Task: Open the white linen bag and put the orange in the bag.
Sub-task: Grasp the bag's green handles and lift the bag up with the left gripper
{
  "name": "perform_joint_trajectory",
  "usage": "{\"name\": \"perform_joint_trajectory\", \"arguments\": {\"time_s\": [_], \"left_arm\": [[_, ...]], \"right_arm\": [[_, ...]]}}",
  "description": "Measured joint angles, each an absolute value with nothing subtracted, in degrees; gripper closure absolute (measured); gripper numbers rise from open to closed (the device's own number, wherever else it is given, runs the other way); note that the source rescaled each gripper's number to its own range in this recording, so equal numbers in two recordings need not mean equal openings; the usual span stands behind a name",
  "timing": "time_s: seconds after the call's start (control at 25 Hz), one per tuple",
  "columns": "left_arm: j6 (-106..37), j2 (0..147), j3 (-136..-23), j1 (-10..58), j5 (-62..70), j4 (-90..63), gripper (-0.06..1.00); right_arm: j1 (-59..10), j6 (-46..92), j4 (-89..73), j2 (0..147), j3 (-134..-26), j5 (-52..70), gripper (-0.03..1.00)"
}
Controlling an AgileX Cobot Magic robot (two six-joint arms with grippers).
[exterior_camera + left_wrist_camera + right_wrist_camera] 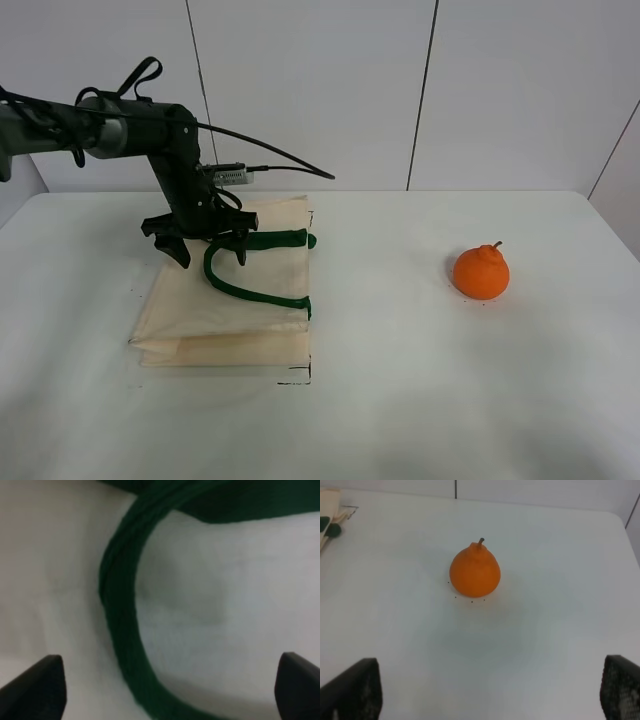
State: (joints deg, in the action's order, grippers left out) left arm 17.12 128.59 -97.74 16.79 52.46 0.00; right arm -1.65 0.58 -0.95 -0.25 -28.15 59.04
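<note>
My gripper will raise the bag's top layer (268,268) off the bottom one when it lifts the strap, because the dark green strap's ends (302,303) meet the bag's edge.
The white linen bag (215,305) lies flat and folded on the table's left half. Its dark green strap handle (250,292) loops across the top. My left gripper (210,250) is open and hangs just above the bag, its fingers on either side of the strap's loop. In the left wrist view the gripper (167,687) is wide open, with the strap (120,620) curving over the cream cloth (225,605) close below. The orange (481,272) stands alone on the right of the table. In the right wrist view the orange (475,572) lies ahead of my open, empty right gripper (486,690).
The white table (400,400) carries small black corner marks (297,380) by the bag's near right corner. A corner of the bag (330,510) shows at the edge of the right wrist view. The right arm is out of the exterior high view. A panelled wall stands behind the table.
</note>
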Motion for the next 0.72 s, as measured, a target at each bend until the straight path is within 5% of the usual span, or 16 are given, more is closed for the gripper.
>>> {"name": "perform_joint_trajectory", "arguments": {"time_s": [0.56, 0.64, 0.72], "left_arm": [[17.29, 133.15, -97.57, 16.79, 49.15, 0.0, 0.01], [17.77, 133.21, -97.57, 16.79, 49.15, 0.0, 0.1], [18.26, 133.33, -97.57, 16.79, 49.2, 0.0, 0.33]], "right_arm": [[-1.65, 0.58, -0.95, -0.25, -28.15, 59.04, -0.03], [-1.65, 0.58, -0.95, -0.25, -28.15, 59.04, -0.03], [-1.65, 0.58, -0.95, -0.25, -28.15, 59.04, -0.03]]}}
